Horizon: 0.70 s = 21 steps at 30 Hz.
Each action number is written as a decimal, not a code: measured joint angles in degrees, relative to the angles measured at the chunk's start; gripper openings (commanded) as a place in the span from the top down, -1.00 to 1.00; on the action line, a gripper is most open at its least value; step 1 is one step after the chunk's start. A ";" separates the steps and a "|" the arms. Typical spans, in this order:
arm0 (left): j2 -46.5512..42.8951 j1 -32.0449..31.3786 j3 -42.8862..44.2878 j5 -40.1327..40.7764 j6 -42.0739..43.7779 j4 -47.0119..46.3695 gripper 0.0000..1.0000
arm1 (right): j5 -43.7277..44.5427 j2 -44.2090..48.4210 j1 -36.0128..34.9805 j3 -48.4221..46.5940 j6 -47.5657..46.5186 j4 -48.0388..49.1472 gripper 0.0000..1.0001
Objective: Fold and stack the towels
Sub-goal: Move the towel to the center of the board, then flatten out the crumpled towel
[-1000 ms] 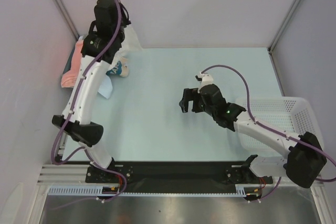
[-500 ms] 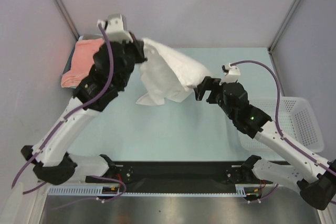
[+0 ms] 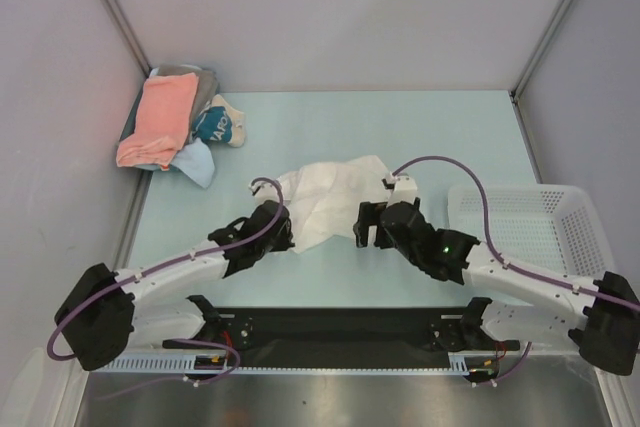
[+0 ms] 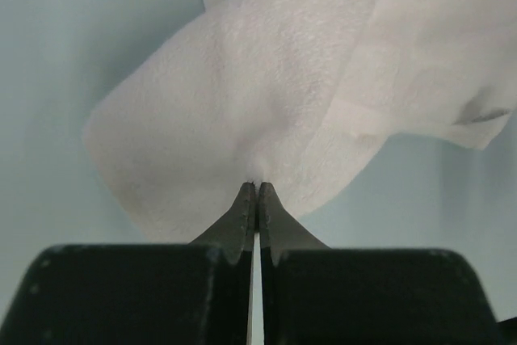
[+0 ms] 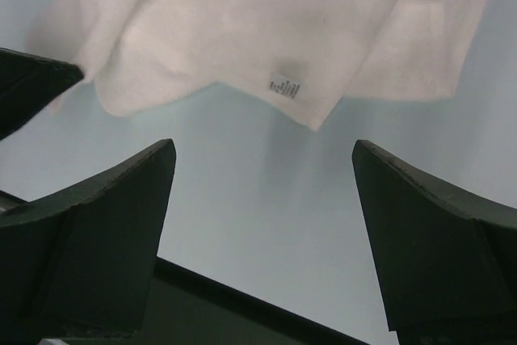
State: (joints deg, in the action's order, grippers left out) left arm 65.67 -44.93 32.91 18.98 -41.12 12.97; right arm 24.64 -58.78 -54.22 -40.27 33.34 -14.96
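Note:
The white towel (image 3: 335, 195) will fall open into a wide, smooth sheet when I lift it, because its label corner lies on top of a lower layer (image 5: 406, 62).
A crumpled white towel (image 3: 332, 195) lies on the table's middle, toward the front. My left gripper (image 3: 288, 235) is low at its near left corner, and in the left wrist view this left gripper (image 4: 257, 186) is shut on a pinch of the white towel (image 4: 266, 94). My right gripper (image 3: 367, 228) sits at the towel's near right edge. In the right wrist view the right gripper (image 5: 262, 151) is open with only bare table between its fingers; the white towel (image 5: 266, 30), with a small label (image 5: 283, 86), lies just beyond the tips. A salmon-pink towel (image 3: 160, 122), a grey towel (image 3: 205, 85) and a light blue towel (image 3: 198, 162) are heaped at the back left.
A small teal bundle with white print (image 3: 215, 127) lies against the heap at the back left. A white mesh basket (image 3: 530, 222) stands at the right edge, beside my right arm. Walls close the table at the back and on both sides.
The left arm has carried the white towel from the back left heap through the air down to the table's middle front. The right arm has moved its gripper toward the front, to the towel's near edge.

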 measured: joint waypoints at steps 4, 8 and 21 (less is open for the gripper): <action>-3.02 -0.22 -4.37 -1.90 -2.78 -2.62 0.99 | 2.34 -3.48 -3.78 2.03 2.08 -1.33 -0.80; -6.51 -0.28 -6.14 -2.05 -4.52 -4.81 0.94 | 5.16 -8.59 -4.22 1.97 3.41 -1.33 -0.61; -6.75 -0.31 -6.19 -0.02 -5.38 -5.18 0.89 | 7.45 -25.14 -1.88 -0.68 6.58 3.50 -0.37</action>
State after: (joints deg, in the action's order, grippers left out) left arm 58.92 -45.23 26.72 18.96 -46.50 7.79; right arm 32.10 -83.92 -56.10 -40.95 39.92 -11.46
